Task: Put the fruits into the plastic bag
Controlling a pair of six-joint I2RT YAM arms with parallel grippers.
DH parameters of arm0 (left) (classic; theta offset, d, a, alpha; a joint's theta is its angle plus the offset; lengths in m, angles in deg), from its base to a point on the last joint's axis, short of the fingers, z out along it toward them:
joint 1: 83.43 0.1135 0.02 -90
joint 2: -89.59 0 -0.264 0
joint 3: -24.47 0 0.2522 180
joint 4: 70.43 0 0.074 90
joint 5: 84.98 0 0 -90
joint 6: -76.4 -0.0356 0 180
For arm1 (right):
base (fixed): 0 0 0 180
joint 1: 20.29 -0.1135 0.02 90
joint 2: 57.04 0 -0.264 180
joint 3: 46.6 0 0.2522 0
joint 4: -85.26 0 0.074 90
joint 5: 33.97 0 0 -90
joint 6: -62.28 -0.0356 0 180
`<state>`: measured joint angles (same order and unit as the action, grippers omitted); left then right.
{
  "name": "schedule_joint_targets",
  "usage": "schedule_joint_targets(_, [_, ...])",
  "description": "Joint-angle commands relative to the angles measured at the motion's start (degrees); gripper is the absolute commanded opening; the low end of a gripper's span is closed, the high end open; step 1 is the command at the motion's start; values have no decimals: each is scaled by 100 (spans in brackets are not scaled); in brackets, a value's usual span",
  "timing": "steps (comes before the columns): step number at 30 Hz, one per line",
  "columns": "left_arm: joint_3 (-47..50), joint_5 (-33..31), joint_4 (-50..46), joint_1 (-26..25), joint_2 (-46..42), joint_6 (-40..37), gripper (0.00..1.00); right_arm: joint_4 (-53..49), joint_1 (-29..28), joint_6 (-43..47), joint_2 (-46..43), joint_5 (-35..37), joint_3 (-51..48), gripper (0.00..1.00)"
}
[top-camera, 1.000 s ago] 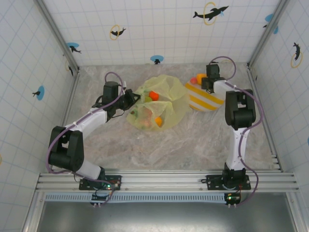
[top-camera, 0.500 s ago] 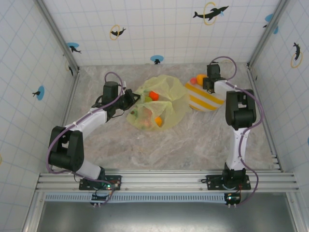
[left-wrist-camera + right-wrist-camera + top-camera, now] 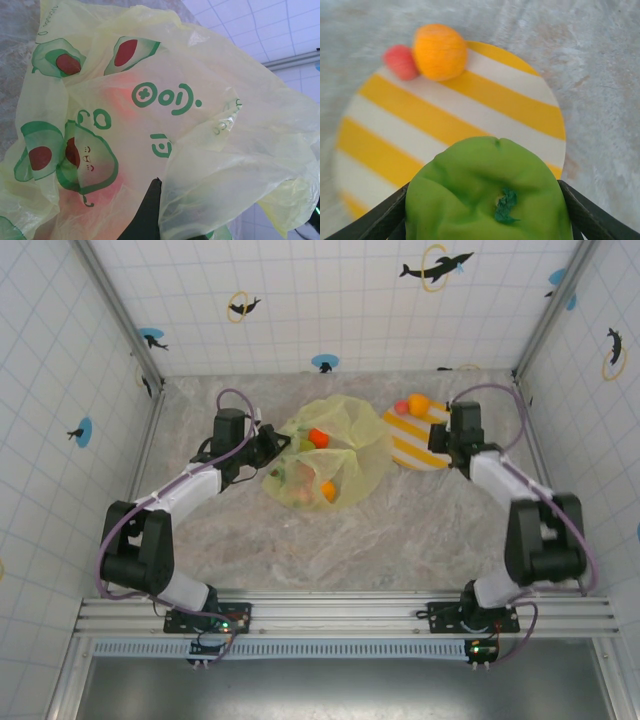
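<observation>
My right gripper should keep carrying the lumpy green fruit until it is inside the bag [image 3: 345, 466], then let it go, as the plastic bag's opening [image 3: 364, 451] is wide open toward the striped plate.
The plastic bag [image 3: 335, 455], yellow-green with avocado prints, lies at mid-table, and my left gripper [image 3: 275, 445] is shut on its left edge. In the left wrist view the bag [image 3: 200, 115] drapes over a dark finger [image 3: 150, 210]. Through the film show one orange and two reddish fruits [image 3: 300, 475]. My right gripper [image 3: 440, 436] hovers over the striped plate [image 3: 415, 450], shut on a green bell pepper [image 3: 490, 195] between its fingers [image 3: 590, 215]. An orange [image 3: 440, 51] and a small red fruit [image 3: 400, 61] sit at the plate's far rim [image 3: 495, 115].
The marble table [image 3: 330, 540] is walled by tiled panels on three sides. Metal posts stand at the back corners. The plate sits just right of the bag, touching its edge.
My right arm has swung out to the right and drawn its gripper back from the plate's far edge to its near right side, with the green bell pepper. The left arm and the bag stayed still.
</observation>
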<state>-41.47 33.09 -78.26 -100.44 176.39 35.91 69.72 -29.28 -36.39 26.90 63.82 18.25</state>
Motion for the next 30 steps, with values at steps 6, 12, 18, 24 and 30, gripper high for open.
schedule_joint_targets(6, [27,172,89,50,-1,88,0,1438,-651,-1082,-2292,-2285,-1953,63])
schedule_joint_targets(12, [58,216,127,48,2,128,0,1619,-1420,-787,-1945,-2472,-1674,63])
schedule_joint_targets(18, [41,216,118,50,-23,120,0,1893,-1697,-744,-1064,-2651,-1253,63])
schedule_joint_targets(24, [45,277,127,53,-9,148,0,2059,-2070,-508,-232,-2876,-804,64])
schedule_joint_targets(30, [46,260,127,49,-15,142,0,2237,-2469,-491,780,-2762,-153,65])
